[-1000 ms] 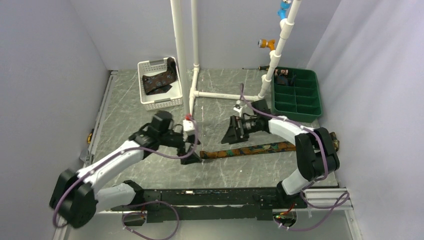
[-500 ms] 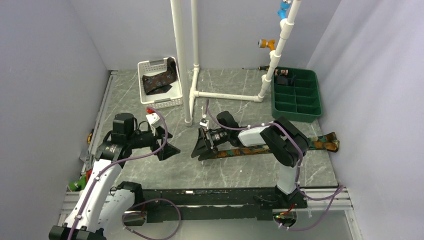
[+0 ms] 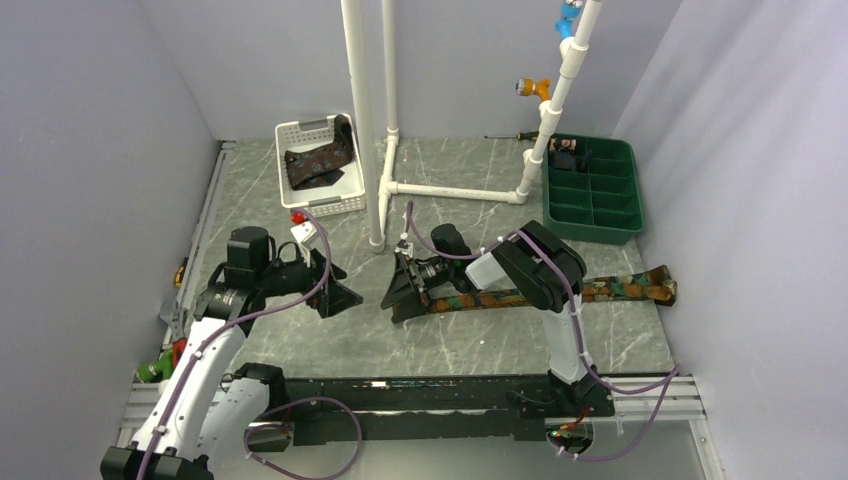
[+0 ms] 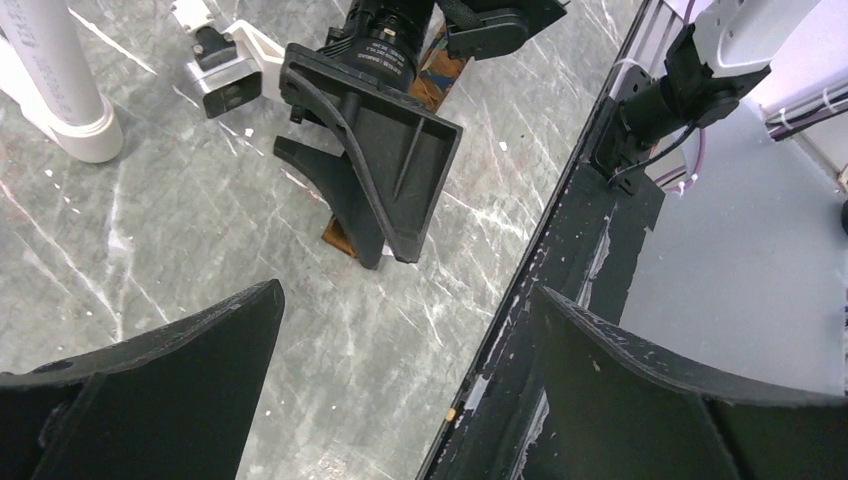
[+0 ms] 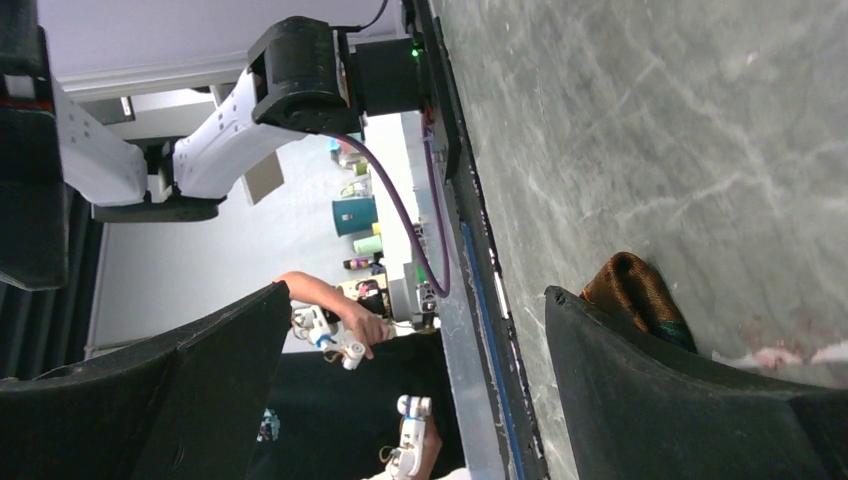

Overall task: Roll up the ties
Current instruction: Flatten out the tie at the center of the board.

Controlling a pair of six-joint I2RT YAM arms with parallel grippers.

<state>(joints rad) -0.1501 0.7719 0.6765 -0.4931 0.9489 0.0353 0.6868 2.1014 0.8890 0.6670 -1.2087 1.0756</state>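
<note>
My right gripper is covering the end of the dark brown tie (image 4: 340, 238), so it should move back along the tie (image 3: 484, 299) before my left gripper folds that end over.
A dark brown tie (image 3: 600, 290) mottled orange and teal lies stretched across the table from the middle to the right. My right gripper (image 3: 395, 305) is open at its left end. In the right wrist view (image 5: 415, 380) one finger (image 5: 680, 400) sits against the tie's end (image 5: 635, 295) and the jaws stand wide apart, with nothing between them. My left gripper (image 3: 340, 303) is open and empty, just left of the right gripper. In its own view (image 4: 410, 380) it looks at the right gripper (image 4: 388, 255) and the tie end (image 4: 338, 238). A second tie (image 3: 318, 162) lies in the white basket (image 3: 300, 205).
A white PVC pipe frame (image 3: 450, 190) stands behind the grippers. A green compartment tray (image 3: 590, 225) sits at the back right and holds a dark item. A screwdriver (image 3: 505, 136) lies by the back wall. The black base rail (image 4: 600, 250) runs along the near edge.
The left arm has pulled back to the left, away from the tie's end. The right gripper has swung left to the tie's left end, uncovering the tie's right part.
</note>
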